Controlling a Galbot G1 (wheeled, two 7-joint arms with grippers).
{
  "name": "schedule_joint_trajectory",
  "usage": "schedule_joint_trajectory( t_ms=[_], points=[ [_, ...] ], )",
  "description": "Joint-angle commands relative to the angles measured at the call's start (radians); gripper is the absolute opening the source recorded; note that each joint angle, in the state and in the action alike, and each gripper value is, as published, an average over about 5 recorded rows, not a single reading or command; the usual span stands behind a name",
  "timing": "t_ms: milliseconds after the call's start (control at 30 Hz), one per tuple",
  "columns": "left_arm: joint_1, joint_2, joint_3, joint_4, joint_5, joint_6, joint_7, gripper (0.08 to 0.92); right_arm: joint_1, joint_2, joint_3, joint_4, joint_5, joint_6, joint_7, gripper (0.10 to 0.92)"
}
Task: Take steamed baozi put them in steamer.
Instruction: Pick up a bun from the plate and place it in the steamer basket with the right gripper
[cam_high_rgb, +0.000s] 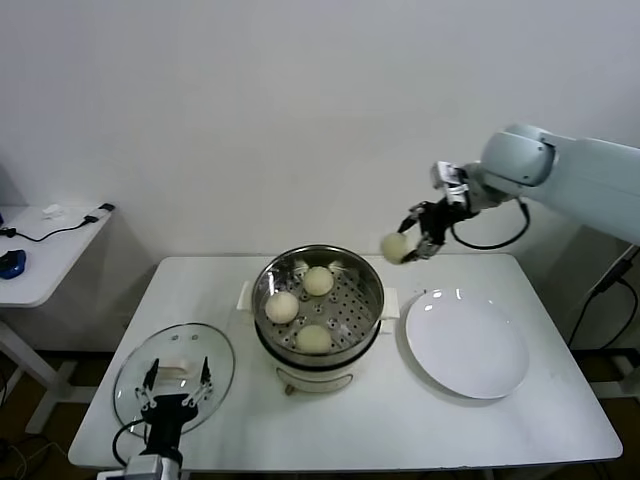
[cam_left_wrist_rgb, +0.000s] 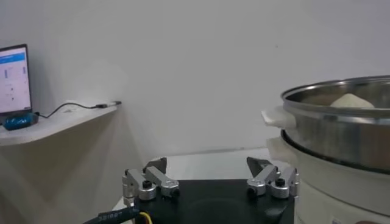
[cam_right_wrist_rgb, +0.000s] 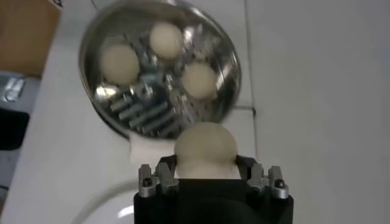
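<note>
The tray's side (cam_high_rgb: 349, 308) closest to the plate has room for the held baozi (cam_high_rgb: 395, 248). My right gripper goes on carrying it there until it sits on the tray.
The steel steamer (cam_high_rgb: 368, 282) stands mid-table with three cream-white baozi on its perforated tray: one at the back (cam_high_rgb: 319, 281), one on the left (cam_high_rgb: 282, 307), one at the front (cam_high_rgb: 313, 339). My right gripper (cam_high_rgb: 405, 245) hangs in the air above and just right of the steamer's rim, shut on another baozi (cam_high_rgb: 394, 247). In the right wrist view that bun (cam_right_wrist_rgb: 205, 149) sits between the fingers, with the steamer (cam_right_wrist_rgb: 103, 109) below and beyond it. My left gripper (cam_high_rgb: 176, 391) is low at the front left, over the glass lid, open and empty.
A white plate (cam_high_rgb: 466, 343) lies bare to the right of the steamer. The round glass lid (cam_high_rgb: 205, 345) lies at the table's front left. A side table (cam_high_rgb: 45, 250) with cables stands at the far left. The wall is close behind.
</note>
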Motion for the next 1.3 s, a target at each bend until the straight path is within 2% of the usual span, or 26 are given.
schedule_joint_trajectory(
  t_ms=[33,300,600,1067,1200,1300],
  points=[
    [0.004,0.000,0.005,-0.005,0.001,0.000,0.000,0.823,0.059,0.159,-0.080,0.157,0.220,-0.137,0.160,0.662],
    [0.016,-0.001,-0.003,-0.016,0.000,-0.001,-0.004,0.823,-0.129,0.225,-0.050,0.041,0.178,-0.185,0.250,0.662],
    [0.020,0.001,-0.015,-0.004,0.002,-0.004,-0.005,0.823,-0.244,0.232,-0.022,-0.049,0.084,-0.189,0.253,0.662],
    [0.006,0.005,-0.023,0.008,-0.002,-0.003,-0.004,0.823,-0.272,0.228,-0.016,-0.080,0.033,-0.184,0.241,0.665],
    [0.003,0.006,-0.023,0.011,-0.003,-0.002,-0.004,0.823,-0.276,0.229,-0.018,-0.077,0.034,-0.189,0.244,0.698],
    [0.001,0.006,-0.024,0.010,-0.004,-0.001,-0.004,0.823,-0.276,0.231,-0.013,-0.076,0.033,-0.189,0.244,0.759]
  ],
)
